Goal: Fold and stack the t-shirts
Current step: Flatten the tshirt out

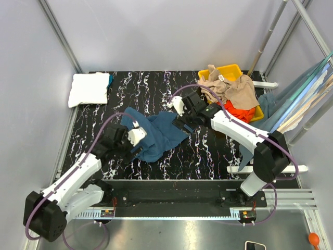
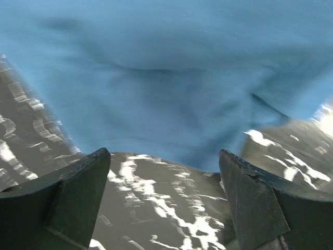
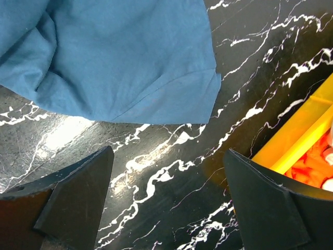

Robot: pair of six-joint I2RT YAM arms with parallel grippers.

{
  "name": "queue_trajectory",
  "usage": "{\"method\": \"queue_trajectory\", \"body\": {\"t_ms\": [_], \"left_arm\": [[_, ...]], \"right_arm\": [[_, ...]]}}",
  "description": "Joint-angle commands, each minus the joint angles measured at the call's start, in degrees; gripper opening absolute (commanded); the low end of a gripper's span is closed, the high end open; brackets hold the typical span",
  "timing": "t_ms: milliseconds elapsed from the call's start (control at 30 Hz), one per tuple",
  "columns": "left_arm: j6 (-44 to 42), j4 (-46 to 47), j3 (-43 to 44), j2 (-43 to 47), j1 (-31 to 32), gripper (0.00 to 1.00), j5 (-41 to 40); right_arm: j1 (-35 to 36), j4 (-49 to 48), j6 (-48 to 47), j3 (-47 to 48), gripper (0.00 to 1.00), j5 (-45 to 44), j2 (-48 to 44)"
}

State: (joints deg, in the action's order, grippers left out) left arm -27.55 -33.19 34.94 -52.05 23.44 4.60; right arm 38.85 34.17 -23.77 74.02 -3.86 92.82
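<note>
The dark teal-blue t-shirt (image 1: 167, 134) will open out far wider, toward the yellow bin, when I pull, because loose folds (image 3: 46, 60) are bunched up behind its hemmed corner.
A dark teal-blue t-shirt (image 1: 156, 136) lies crumpled in the middle of the black marble table (image 1: 156, 88). My left gripper (image 1: 139, 145) is open and empty at the shirt's left edge; the left wrist view shows the blue cloth (image 2: 171, 78) just ahead of its fingers. My right gripper (image 1: 182, 125) is open and empty at the shirt's right edge; the right wrist view shows a hemmed corner of the shirt (image 3: 130, 67) ahead of it. A folded white t-shirt (image 1: 89, 89) lies at the far left. Tan (image 1: 237, 88) and red-orange (image 1: 240, 111) t-shirts are heaped in a yellow bin (image 1: 231, 69).
The yellow bin's wall also shows in the right wrist view (image 3: 296, 140), close to my right finger. Pale blue and beige clothes hang at the right wall over a bluish cloth (image 1: 268, 112). Metal frame posts (image 1: 60, 34) stand around the table.
</note>
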Motion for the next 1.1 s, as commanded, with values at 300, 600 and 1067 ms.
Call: {"method": "queue_trajectory", "body": {"t_ms": [300, 600, 1067], "left_arm": [[-2.2, 0.8, -3.5, -4.3, 7.4, 0.76, -1.7], [-4.8, 1.1, -4.4, -8.1, 7.5, 0.48, -1.2], [-4.3, 8.5, 6.5, -1.9, 6.4, 0.00, -16.7]], "right_arm": [[-0.4, -4.0, 2.4, -0.7, 0.93, -2.0, 0.3], [-1.1, -4.8, 2.4, -1.7, 0.93, -2.8, 0.7], [-6.6, -8.2, 3.7, 0.3, 0.90, -1.1, 7.4]]}}
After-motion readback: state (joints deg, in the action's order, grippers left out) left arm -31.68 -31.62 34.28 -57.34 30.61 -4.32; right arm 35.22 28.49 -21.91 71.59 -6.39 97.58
